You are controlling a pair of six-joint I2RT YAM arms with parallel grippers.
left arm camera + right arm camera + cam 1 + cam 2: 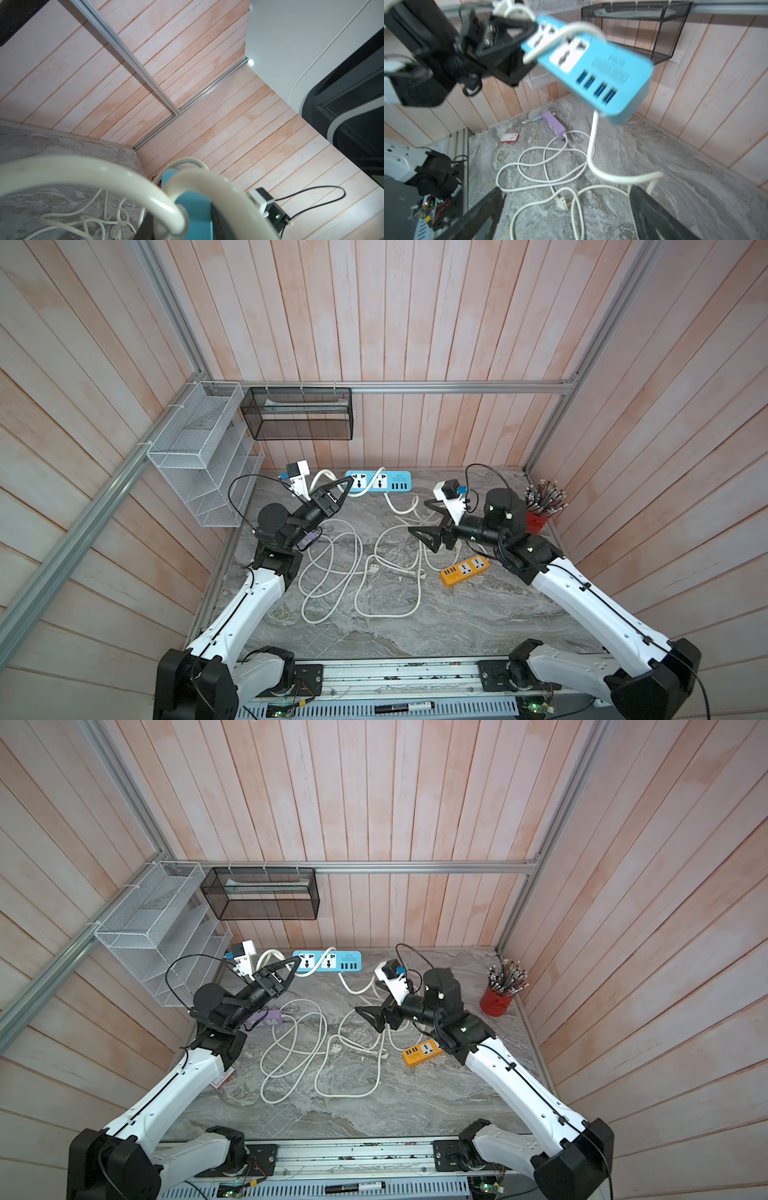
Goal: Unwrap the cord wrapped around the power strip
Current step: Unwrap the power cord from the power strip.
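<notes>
Next, I pull the hanging cord [390, 502] around the blue power strip's loose end with my right gripper, as this white cord crosses the power strip's socket side [372, 480] and hangs from behind it.
The blue power strip [379, 481] [328, 961] hangs in the air near the back wall, and my left gripper [347, 486] [293, 966] is shut on its left end. One turn of the white cord [365, 486] still crosses its socket face; in the right wrist view this cord [566, 34] loops over the power strip [602, 68]. The rest trails down onto the table in loose coils [332, 572]. The left wrist view shows the power strip [195, 207] and thick cord [104, 172] right at my left gripper [187, 225]. My right gripper [420, 537] [368, 1017] [566, 214] is open and empty, high over the coils.
An orange power strip [464, 570] lies beside the right arm, and a purple one [270, 1017] [554, 124] under the left arm. A red cup of pencils [540, 512] stands back right. A white wire rack [199, 456] and black mesh basket [299, 414] hang back left. A small red box [509, 138] lies at the table's left edge.
</notes>
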